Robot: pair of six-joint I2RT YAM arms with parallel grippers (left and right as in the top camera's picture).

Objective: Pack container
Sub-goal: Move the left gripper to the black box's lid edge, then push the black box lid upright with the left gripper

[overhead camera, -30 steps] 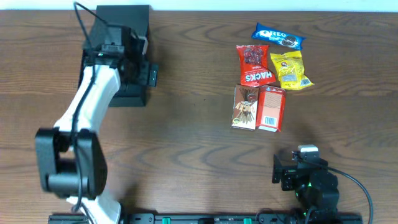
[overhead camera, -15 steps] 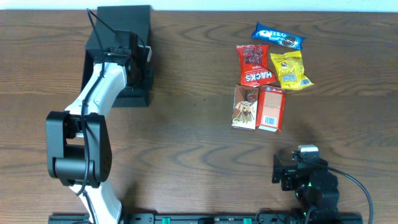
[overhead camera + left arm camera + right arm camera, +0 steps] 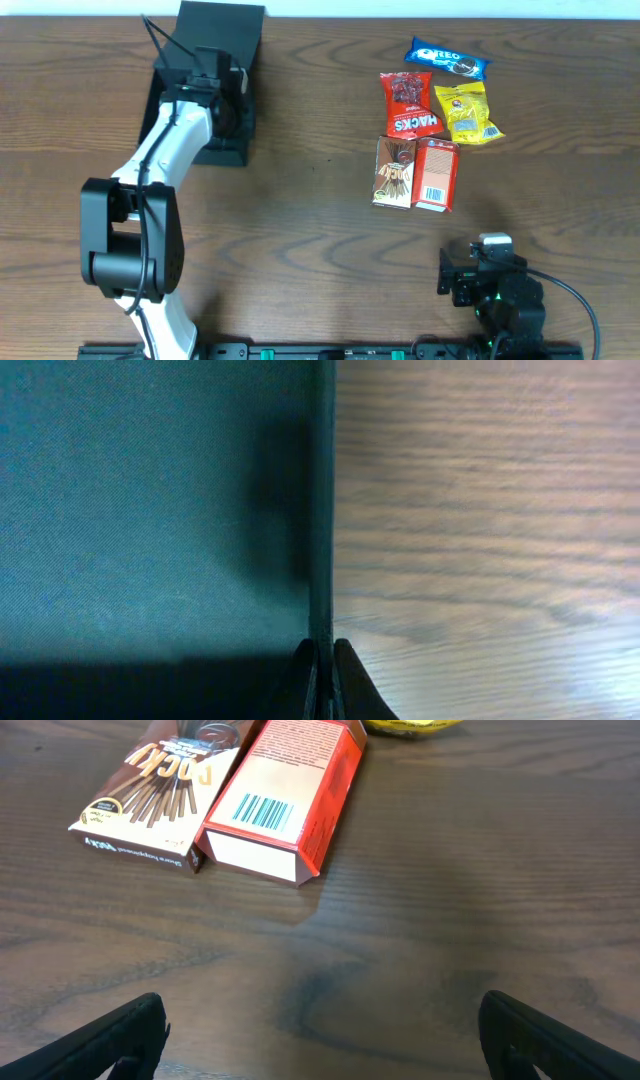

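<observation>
My left gripper should keep pulling until the black container stands beside the brown Pocky box [image 3: 394, 172]. Its two fingers straddle the black container's side [image 3: 321, 550], and the wood ahead is open.
The black container [image 3: 222, 30] stands at the table's far left. My left gripper [image 3: 232, 100] is over its right side. In the left wrist view a thin black panel of the container [image 3: 150, 510] runs edge-on straight up the frame. My left gripper [image 3: 325, 680] is shut on that panel's edge, with one finger on each side. I cannot tell whether the panel is the lid or a wall. My right gripper [image 3: 320, 1030] stands open low over bare wood near the front right, with nothing between its fingers.
Snacks lie at the back right: a blue Oreo pack [image 3: 447, 57], a red Hacks bag [image 3: 410, 105], a yellow packet [image 3: 467, 112], a brown Pocky box [image 3: 394, 172] and a red box [image 3: 435, 174]. The right arm [image 3: 505, 295] sits in front of them.
My left gripper has closed on the container's panel. The black box's outline has shifted to the right and farther back with it. The right arm has not moved.
</observation>
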